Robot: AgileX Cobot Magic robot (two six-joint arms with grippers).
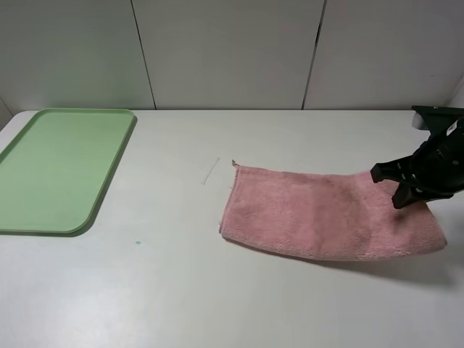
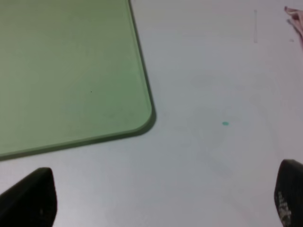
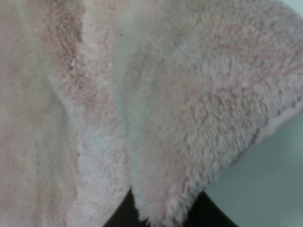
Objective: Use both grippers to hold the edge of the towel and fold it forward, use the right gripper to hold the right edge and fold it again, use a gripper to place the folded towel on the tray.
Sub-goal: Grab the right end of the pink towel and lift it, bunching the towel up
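Note:
The towel is already stretched straight to the towel's end my right gripper holds [image 1: 426, 233]. So pulling further will slide the whole towel to the right, before I bring that end back over to the towel's opposite edge [image 1: 230, 199].
The pink towel [image 1: 319, 214] lies folded into a long band right of the table's middle. My right gripper [image 1: 388, 188] is shut on the towel's right end, which casts a shadow on the table under it. In the right wrist view the fluffy towel [image 3: 165, 94] fills the frame, and a fold of it is pinched between the dark fingers [image 3: 120, 215]. My left gripper [image 2: 158, 203] stands wide open and empty above the bare table by the near corner of the light green tray [image 2: 71, 71]. In the exterior high view that tray [image 1: 65, 167] lies at the far left, and the left arm is out of frame.
A small green speck [image 1: 138, 242] and a thin thread [image 1: 210, 171] lie on the white table between tray and towel. One towel corner [image 2: 296, 19] shows in the left wrist view. A white panelled wall stands behind the table.

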